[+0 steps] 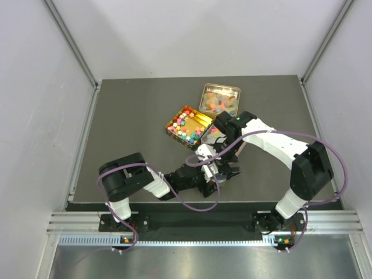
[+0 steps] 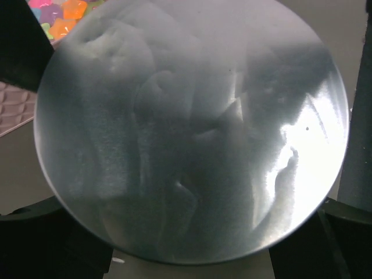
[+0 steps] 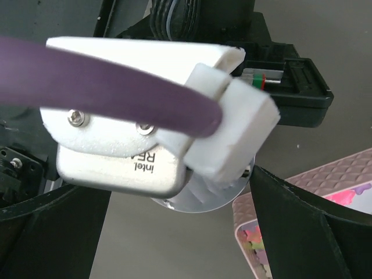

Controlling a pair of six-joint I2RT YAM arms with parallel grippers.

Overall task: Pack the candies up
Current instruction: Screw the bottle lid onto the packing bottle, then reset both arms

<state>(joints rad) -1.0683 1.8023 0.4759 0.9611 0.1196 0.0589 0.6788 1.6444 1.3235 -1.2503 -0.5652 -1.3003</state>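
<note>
My right gripper should move back and come in lower beside the lid's exposed rim [image 3: 203, 207], because my left gripper's camera [image 3: 123, 167] covers the silver lid from above.
Candies [image 1: 185, 127], small multicoloured cubes, fill a gold tin [image 1: 170, 129] at the table's middle. Flatter candies lie in a second open tin [image 1: 204, 93] behind it. A pink quilted tin [image 3: 325, 180] holds more candies [image 3: 256, 241]; they also show in the left wrist view as candies [image 2: 58, 14]. A round silver lid [image 2: 192, 133] spans the whole gap between the wide-set jaws of my left gripper [image 2: 192, 232], which is open at its rim. My right gripper [image 3: 180, 244] hangs open just above the left wrist, nothing between its fingers.
The two arms cross closely near the table's front centre [image 1: 218, 163], with the left arm's purple cable [image 3: 104, 87] looping under the right wrist. Grey walls enclose the table on three sides. The pink tin [image 1: 210, 135] lies half hidden beneath the right arm.
</note>
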